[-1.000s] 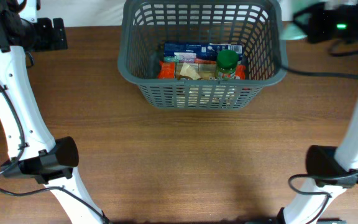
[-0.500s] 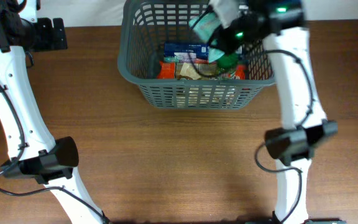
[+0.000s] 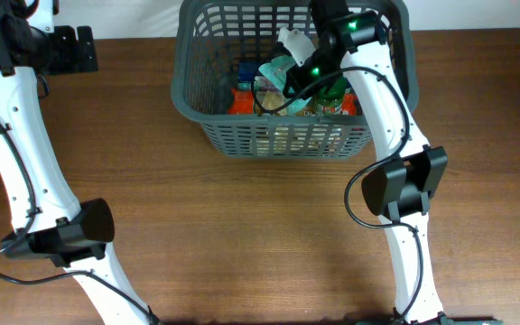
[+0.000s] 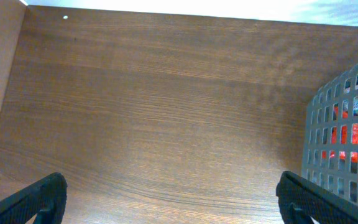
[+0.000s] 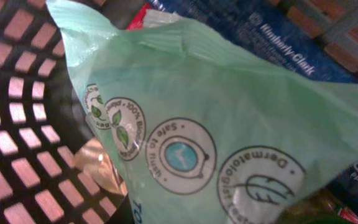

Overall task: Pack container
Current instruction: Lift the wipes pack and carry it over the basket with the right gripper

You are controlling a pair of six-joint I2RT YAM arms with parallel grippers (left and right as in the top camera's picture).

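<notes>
The light green wipes packet (image 3: 278,70) is at a slant across the packed things, so my right gripper should turn it straight and lower it into the gap (image 3: 303,107) beside the green-lidded bottle.
The dark grey lattice basket (image 3: 181,95) stands at the table's far middle; its wall also shows in the left wrist view (image 4: 347,124) and the right wrist view (image 5: 17,124). My right gripper (image 3: 301,69) reaches down into it, shut on a light green wipes packet (image 3: 276,72), which fills the right wrist view (image 5: 197,124) and hides the fingers. Under it lie a blue packet (image 5: 278,31), an orange-red packet (image 3: 240,99) and a green-lidded bottle (image 3: 334,90). My left gripper (image 4: 173,193) is open and empty over bare table left of the basket.
The brown wooden table (image 3: 260,235) spreads in front of the basket. The left arm's white links (image 3: 25,162) run down the left side. The right arm's elbow (image 3: 400,185) hangs over the table right of middle. A white wall edge lies behind the basket.
My right arm swung in from the far right with the green packet and has lowered it into the basket over the blue packet. The left arm has not moved.
</notes>
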